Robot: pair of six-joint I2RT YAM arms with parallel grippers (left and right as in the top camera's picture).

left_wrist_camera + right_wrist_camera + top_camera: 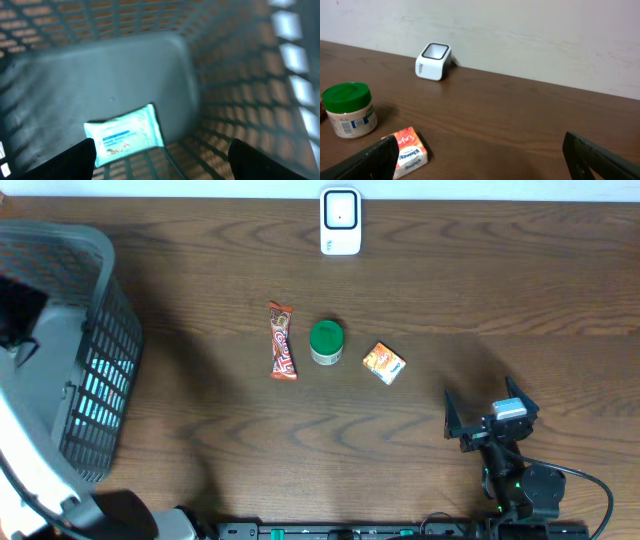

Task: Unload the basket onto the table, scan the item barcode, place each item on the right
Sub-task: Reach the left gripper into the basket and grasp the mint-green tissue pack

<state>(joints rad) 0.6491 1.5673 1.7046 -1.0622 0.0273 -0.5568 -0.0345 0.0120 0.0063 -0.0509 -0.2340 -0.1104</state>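
Observation:
My left gripper should keep going down toward the basket's bottom [175, 117] until its open fingers straddle the wipes pack's loose end [153, 126], because that end is within their span.
My left gripper [161, 146] is down inside the grey basket [95, 350], open, with nothing between its fingers. Just beyond the gap between its open fingers, a pale blue wipes pack [125, 134] lies flat on the basket floor. The white barcode scanner [340, 221] stands at the table's far edge, also in the right wrist view as the scanner [433, 61]. A candy bar [282, 340], a green-lidded jar [326, 342] and an orange and white box [384, 363] lie in a row mid-table. My right gripper [485, 402] hovers open at the front right, and in the wrist view the gripper [479, 141] faces bare table, with the orange and white box by its left finger.
The basket's mesh walls [240, 75] close in around the left gripper on the right and far sides. The left arm [30, 460] reaches in from the table's left front corner. A wall [520, 30] rises behind the scanner.

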